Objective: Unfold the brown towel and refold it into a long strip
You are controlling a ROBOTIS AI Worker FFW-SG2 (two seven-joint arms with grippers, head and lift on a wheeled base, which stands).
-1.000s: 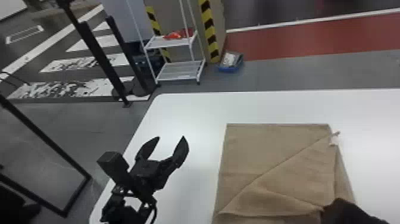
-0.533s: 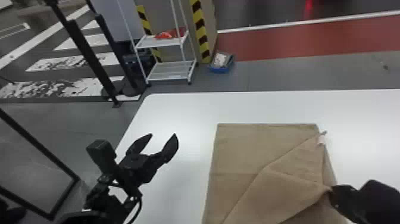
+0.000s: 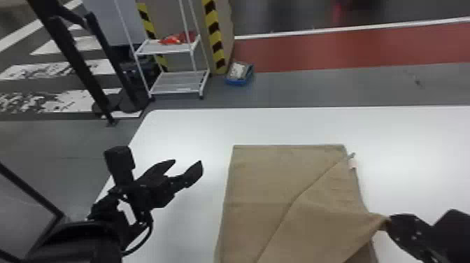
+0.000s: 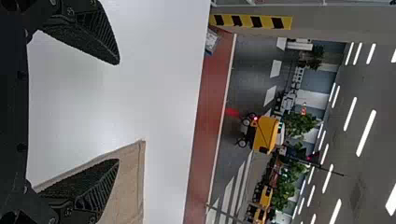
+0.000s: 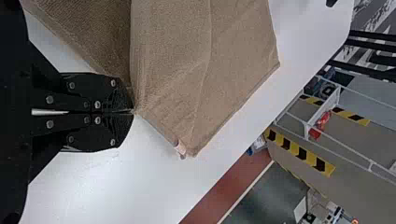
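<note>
Another layer (image 3: 363, 254) shows beneath the drawn-up point, so the brown towel (image 3: 269, 185) will span far wider and sag between my grippers when I lift its corners.
On the white table lies the brown towel (image 3: 279, 182), a diagonal fold crossing it and its near right part drawn into a point. My right gripper (image 3: 388, 222) is at that point, beside the towel's right edge; in the right wrist view the right gripper (image 5: 133, 112) is shut on the towel (image 5: 233, 70), near a small pale tag. Left of the towel, over the table, my left gripper (image 3: 189, 168) stands open with nothing held. In the left wrist view the left gripper (image 4: 116, 112) has its fingers wide apart, one of them over a corner of the towel (image 4: 133, 182).
The white table (image 3: 196, 129) extends behind the towel and to both sides. Beyond its far edge are a white wire shelf (image 3: 178, 84), a blue bin (image 3: 239, 73) and a black metal stand (image 3: 84, 70) on the floor.
The right gripper has moved rightward and away from me, pulling the held towel part out to the right into a point. The left arm has lowered and its gripper has turned toward the towel, while the head view has shifted slightly.
</note>
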